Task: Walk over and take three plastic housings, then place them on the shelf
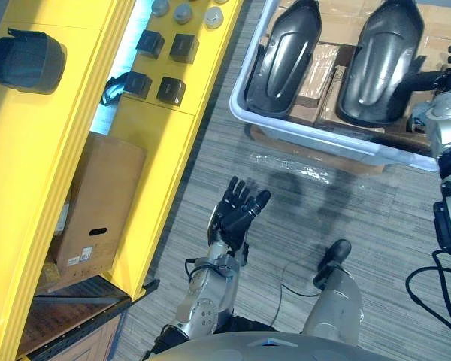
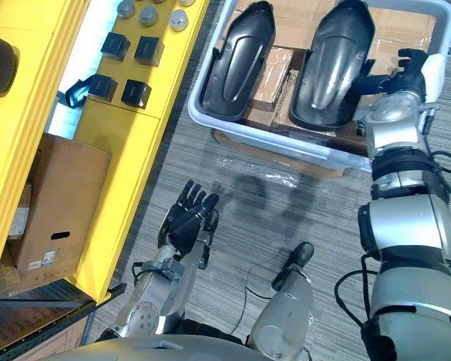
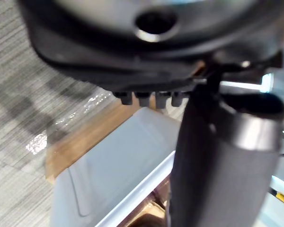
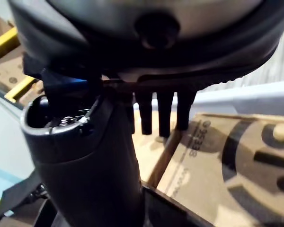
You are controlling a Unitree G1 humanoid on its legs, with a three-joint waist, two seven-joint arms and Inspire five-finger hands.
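I should expect cardboard boxes hidden under the housing (image 1: 379, 62) next to my right gripper when I lift that housing, because taped cardboard (image 1: 317, 71) can be seen between the housings.
Two dark plastic housings lie hollow side up, side by side in a pale grey tub (image 1: 308, 131): the left housing (image 1: 284, 56) and the right housing (image 1: 379, 64). A third dark housing (image 1: 24, 60) rests on the yellow shelf (image 1: 30, 165) at the upper left. My left hand (image 1: 237, 210) hangs open over the carpet, well short of the tub. My right hand (image 2: 407, 71) reaches over the tub's right end, beside the right housing (image 2: 327, 64), fingers (image 4: 163, 113) straight above the cardboard (image 4: 227, 156). Whether it touches the housing I cannot tell.
Small black blocks (image 1: 169, 49) and grey round parts (image 1: 182, 11) sit on the shelf's lower level. A cardboard box (image 1: 98, 203) stands under the shelf. The tub rests on flat cardboard (image 2: 233, 143), with clear film (image 1: 293, 165) on the carpet before it.
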